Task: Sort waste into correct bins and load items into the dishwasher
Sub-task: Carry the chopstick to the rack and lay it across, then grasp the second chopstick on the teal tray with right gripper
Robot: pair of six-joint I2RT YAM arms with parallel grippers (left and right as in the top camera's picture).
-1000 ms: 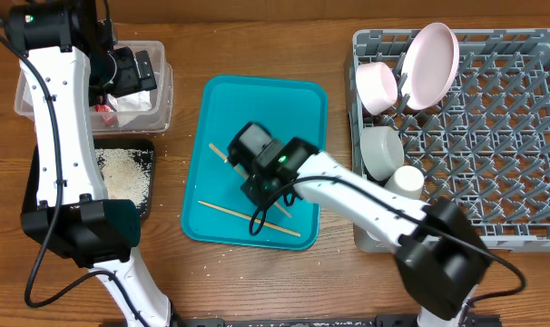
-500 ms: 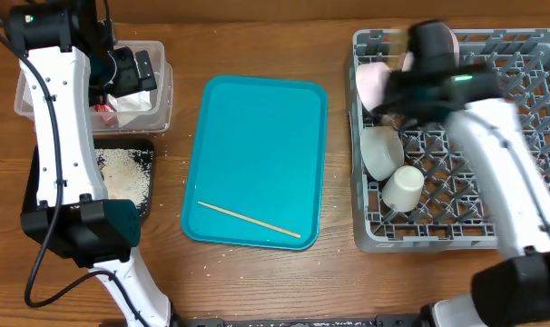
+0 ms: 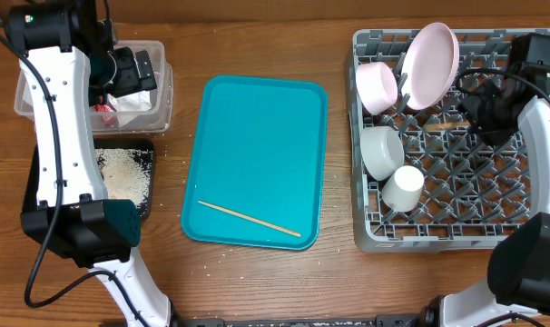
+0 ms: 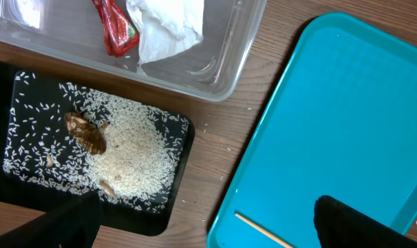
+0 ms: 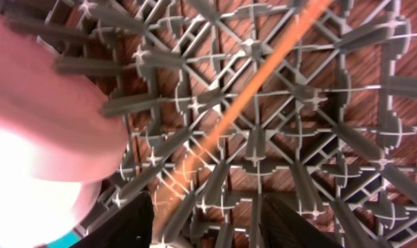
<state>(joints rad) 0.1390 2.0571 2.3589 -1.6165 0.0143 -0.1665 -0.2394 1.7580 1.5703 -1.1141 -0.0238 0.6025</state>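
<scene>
My open right gripper keeps going to the lone chopstick on the teal tray [image 3: 250,219] and closes around its middle, because the rack's chopstick [image 3: 446,126] lies across the pegs.
One wooden chopstick [image 3: 248,219] lies on the teal tray [image 3: 257,136]; its end shows in the left wrist view [image 4: 263,231]. The other chopstick [image 5: 250,96] slants across the grey dish rack's [image 3: 493,191] pegs, beside one finger of my right gripper [image 3: 476,113]. That gripper [image 5: 212,220] is open over the rack. My left gripper [image 3: 130,68], open and empty [image 4: 208,227], hangs above the clear tub [image 3: 162,100], which holds the red wrapper [image 4: 112,27] and white napkin [image 4: 164,27]. Rice [image 4: 133,151] and a brown scrap [image 4: 84,132] lie in the black tray [image 3: 139,195].
The rack holds a pink plate [image 3: 429,64], a pink bowl [image 3: 377,86], a white bowl [image 3: 379,150] and a white cup [image 3: 404,188] along its left side. A few rice grains lie on the wooden table around the black tray.
My right arm has swung from the teal tray to the dish rack, carrying one chopstick there. Only one chopstick is left on the tray. The left arm has not moved.
</scene>
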